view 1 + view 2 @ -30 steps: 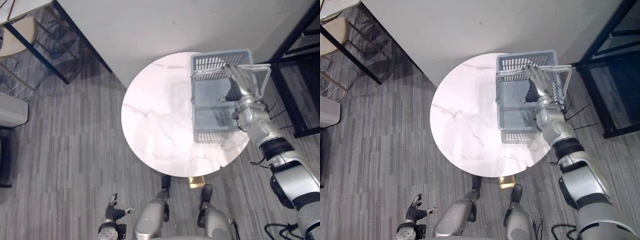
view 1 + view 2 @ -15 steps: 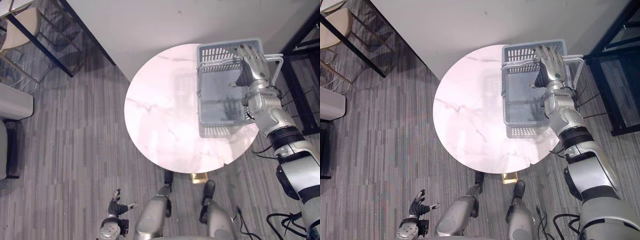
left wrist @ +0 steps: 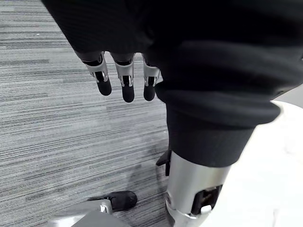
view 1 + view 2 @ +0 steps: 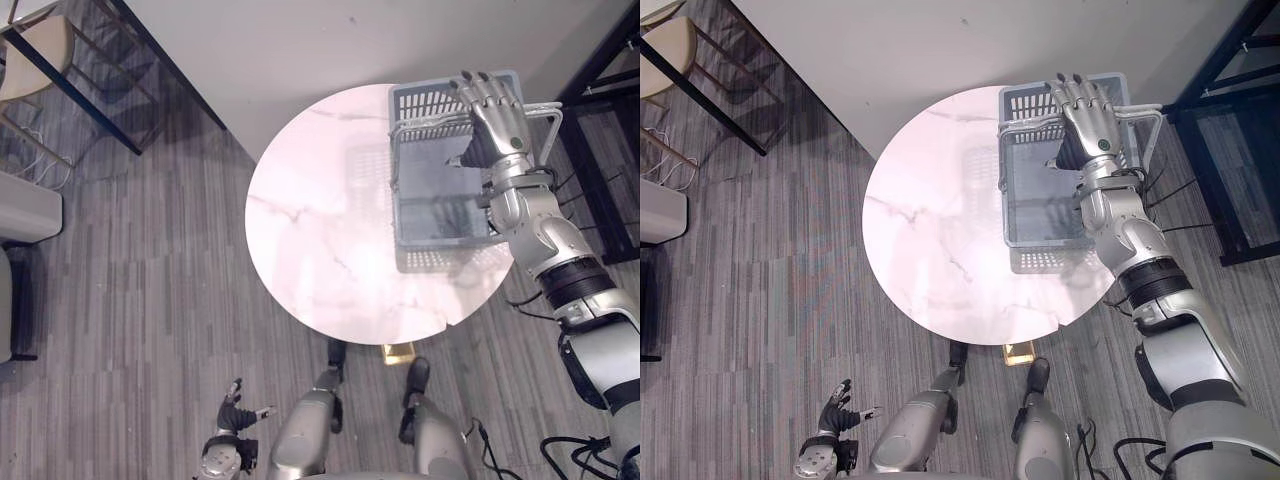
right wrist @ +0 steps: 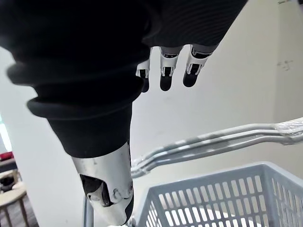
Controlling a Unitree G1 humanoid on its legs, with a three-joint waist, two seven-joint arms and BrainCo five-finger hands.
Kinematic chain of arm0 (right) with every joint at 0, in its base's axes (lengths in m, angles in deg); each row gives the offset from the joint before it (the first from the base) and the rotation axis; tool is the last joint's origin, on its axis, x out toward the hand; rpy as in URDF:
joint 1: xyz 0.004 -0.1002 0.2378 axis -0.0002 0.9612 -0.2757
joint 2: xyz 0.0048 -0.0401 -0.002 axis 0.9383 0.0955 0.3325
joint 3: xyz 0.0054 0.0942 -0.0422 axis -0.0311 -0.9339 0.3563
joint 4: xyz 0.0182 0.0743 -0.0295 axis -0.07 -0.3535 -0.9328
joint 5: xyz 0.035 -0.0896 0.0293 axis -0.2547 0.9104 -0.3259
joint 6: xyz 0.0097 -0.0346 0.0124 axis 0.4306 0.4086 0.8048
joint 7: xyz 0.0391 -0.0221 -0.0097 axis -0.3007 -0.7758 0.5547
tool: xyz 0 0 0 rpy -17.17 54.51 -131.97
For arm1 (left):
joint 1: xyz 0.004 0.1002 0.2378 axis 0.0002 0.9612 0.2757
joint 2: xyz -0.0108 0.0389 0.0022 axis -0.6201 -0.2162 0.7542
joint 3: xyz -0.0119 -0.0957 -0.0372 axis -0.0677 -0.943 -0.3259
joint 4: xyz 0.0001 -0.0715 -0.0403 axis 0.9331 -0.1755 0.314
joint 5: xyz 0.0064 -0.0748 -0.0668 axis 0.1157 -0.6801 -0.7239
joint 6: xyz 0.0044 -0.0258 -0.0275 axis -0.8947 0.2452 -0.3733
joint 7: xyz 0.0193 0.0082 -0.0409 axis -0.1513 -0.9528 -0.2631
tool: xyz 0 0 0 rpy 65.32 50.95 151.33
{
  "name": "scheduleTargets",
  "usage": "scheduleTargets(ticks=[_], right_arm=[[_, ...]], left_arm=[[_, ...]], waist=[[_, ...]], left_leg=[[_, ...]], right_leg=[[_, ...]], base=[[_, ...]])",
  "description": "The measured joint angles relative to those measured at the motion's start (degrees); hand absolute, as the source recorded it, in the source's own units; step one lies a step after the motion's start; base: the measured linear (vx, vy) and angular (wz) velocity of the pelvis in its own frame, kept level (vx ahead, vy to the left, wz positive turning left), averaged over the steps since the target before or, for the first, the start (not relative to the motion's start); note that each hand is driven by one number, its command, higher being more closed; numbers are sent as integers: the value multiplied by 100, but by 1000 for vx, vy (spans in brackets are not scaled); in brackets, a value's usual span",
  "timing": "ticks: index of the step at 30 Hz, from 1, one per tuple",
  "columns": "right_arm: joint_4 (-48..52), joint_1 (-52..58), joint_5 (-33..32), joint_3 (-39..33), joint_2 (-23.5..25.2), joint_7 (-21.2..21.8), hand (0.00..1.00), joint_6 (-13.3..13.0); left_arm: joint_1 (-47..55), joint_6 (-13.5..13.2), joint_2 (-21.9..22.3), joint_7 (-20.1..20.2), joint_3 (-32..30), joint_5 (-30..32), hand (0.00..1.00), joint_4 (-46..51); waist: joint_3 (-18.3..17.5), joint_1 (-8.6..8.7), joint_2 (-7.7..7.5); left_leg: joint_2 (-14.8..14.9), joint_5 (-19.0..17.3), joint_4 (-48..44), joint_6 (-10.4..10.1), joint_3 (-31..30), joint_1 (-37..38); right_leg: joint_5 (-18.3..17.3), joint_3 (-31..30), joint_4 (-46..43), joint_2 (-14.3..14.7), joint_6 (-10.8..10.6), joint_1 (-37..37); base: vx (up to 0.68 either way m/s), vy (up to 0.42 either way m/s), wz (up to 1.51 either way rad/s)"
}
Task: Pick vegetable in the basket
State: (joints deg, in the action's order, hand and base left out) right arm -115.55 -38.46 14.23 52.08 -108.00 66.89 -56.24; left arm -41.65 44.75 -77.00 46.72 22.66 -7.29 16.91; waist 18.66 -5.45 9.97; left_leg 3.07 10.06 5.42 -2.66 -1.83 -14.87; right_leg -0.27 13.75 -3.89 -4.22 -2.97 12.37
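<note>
The basket (image 4: 440, 190) will hang roughly level with its open side up when the robot lifts the raised handles (image 4: 432, 124), since these handles run together across the basket's top.
A grey-blue plastic basket (image 4: 425, 97) stands on the back right part of the round white marble table (image 4: 320, 230). Its floor looks bare; I see no vegetable in it. Its plastic handles (image 5: 213, 142) are raised across the top. My right hand (image 4: 495, 115) hovers over the far half of the basket, above the handles, open with its fingers (image 5: 165, 71) straight and holding nothing. My left hand (image 4: 230, 425) hangs low beside the table's near side over the floor, with relaxed fingers (image 3: 124, 80) and nothing in it.
A white wall (image 4: 300, 50) runs just behind the table. A black-framed table and a chair (image 4: 60, 60) stand at the back left. A black shelf frame (image 4: 600, 100) is close to the basket's right. Grey plank floor (image 4: 130, 300) lies to the left.
The camera has shifted. My right hand has lifted off the basket's handles and moved toward the basket's far rim, fingers still straight. The left hand has stayed put.
</note>
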Motion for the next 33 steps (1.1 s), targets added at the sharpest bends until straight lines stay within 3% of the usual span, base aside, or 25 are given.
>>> scheduleTargets(ticks=[5,7,9,10,16,21,27,28,31,33], right_arm=[[-947,-562,-4,15,-21,90,0,47],[-1310,-759,-6,13,-56,144,0,100],[-1544,-890,-28,9,-67,147,0,140],[-1633,-948,-48,7,-68,148,100,151],[-2228,-1117,-246,-42,-278,505,100,252],[-2211,-1044,-611,-122,-373,722,100,190],[-1389,-134,-1111,-737,-553,626,100,8],[-1236,89,-1135,-864,-588,628,100,13],[-787,876,-1454,-1532,-611,656,100,21],[-138,1721,-1828,-2187,-439,628,100,42]], left_arm=[[-5,-2,-26,-1,0,-9,0,-5],[-15,-4,-34,0,0,-21,0,17],[-15,-10,-40,0,0,-81,0,18],[-16,-11,-45,-1,1,-128,0,23],[-123,-12,-96,87,13,-241,0,95],[-161,-5,-136,147,13,-238,0,132],[-176,15,-131,246,-3,-238,0,129],[-179,25,-129,246,-17,-238,0,128],[-213,56,-125,246,-87,-236,0,130],[-210,132,-118,247,-121,-236,0,115]], waist=[[-2,-47,7],[-1,-181,11],[2,-209,44],[8,-209,60],[34,-338,244],[34,-324,243],[35,-226,234],[38,-140,211],[29,-100,54],[-23,81,-77]], left_leg=[[-9,99,-1,-36,-245,-216],[-8,110,-1,-37,-283,-242],[-11,127,-1,-48,-366,-268],[-11,141,0,-59,-418,-295],[-19,239,0,-89,-646,-396],[-20,261,0,-122,-698,-382],[-31,267,0,-130,-570,-269],[-34,266,0,-131,-564,-203],[-16,254,0,-144,-431,-22],[9,247,0,-147,-327,7]], right_leg=[[-6,223,-26,0,8,109],[-38,255,-88,-3,41,143],[-74,327,-139,-8,39,149],[-110,363,-205,-15,48,190],[-420,556,-775,-117,72,416],[-627,580,-1152,-196,110,546],[-645,451,-1243,-192,121,542],[-644,449,-1231,-193,120,476],[-633,327,-1166,-186,120,343],[-573,253,-1036,-157,92,295]], base=[[1,-9,21],[-7,-12,14],[-8,-17,16],[-6,-24,18],[4,-41,20],[2,-46,7],[-3,-42,-9],[-3,-12,-7],[-12,-14,-13],[-18,-5,-21]])
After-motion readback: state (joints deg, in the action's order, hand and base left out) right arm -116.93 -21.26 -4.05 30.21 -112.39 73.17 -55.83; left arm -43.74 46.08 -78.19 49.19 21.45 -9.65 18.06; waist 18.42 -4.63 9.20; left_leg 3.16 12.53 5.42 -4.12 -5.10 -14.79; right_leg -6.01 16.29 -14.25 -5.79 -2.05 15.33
